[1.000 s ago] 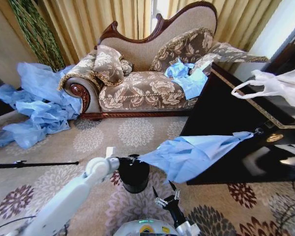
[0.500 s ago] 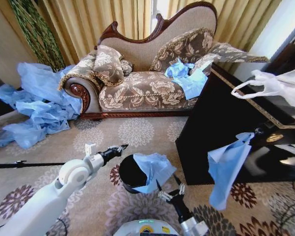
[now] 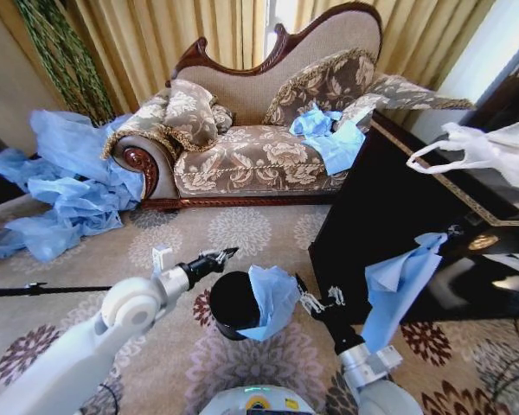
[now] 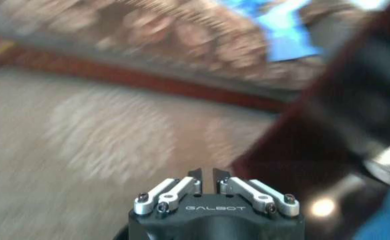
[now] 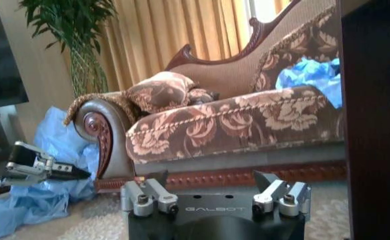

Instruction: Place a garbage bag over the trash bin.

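Loose folds (image 3: 265, 328) are hanging down the side of the trash bin. I expect the garbage bag (image 3: 275, 296) to open wide enough to reach across the bin when I pull it.
The black trash bin (image 3: 227, 307) stands on the carpet in front of me. A light blue garbage bag (image 3: 273, 298) lies crumpled over the bin's right rim and hangs down its side. My left gripper (image 3: 227, 253) hovers just left of and above the bin, shut and holding nothing; in its wrist view the fingertips (image 4: 196, 174) nearly touch. My right gripper (image 3: 321, 296) is open just right of the bag, apart from it. Its spread fingers (image 5: 156, 178) point toward the sofa.
A second light blue bag (image 3: 396, 290) hangs from the edge of the black table (image 3: 389, 199) at right, which carries a white handled bag (image 3: 484, 151). The sofa (image 3: 259, 156) with blue plastic on it stands behind. A blue sheeting heap (image 3: 65, 186) lies at left.
The blue bag stretched from the bin to the table has gone slack: one part dropped onto the bin, another hangs from the table. My left gripper rose; my right gripper rose beside the bag.
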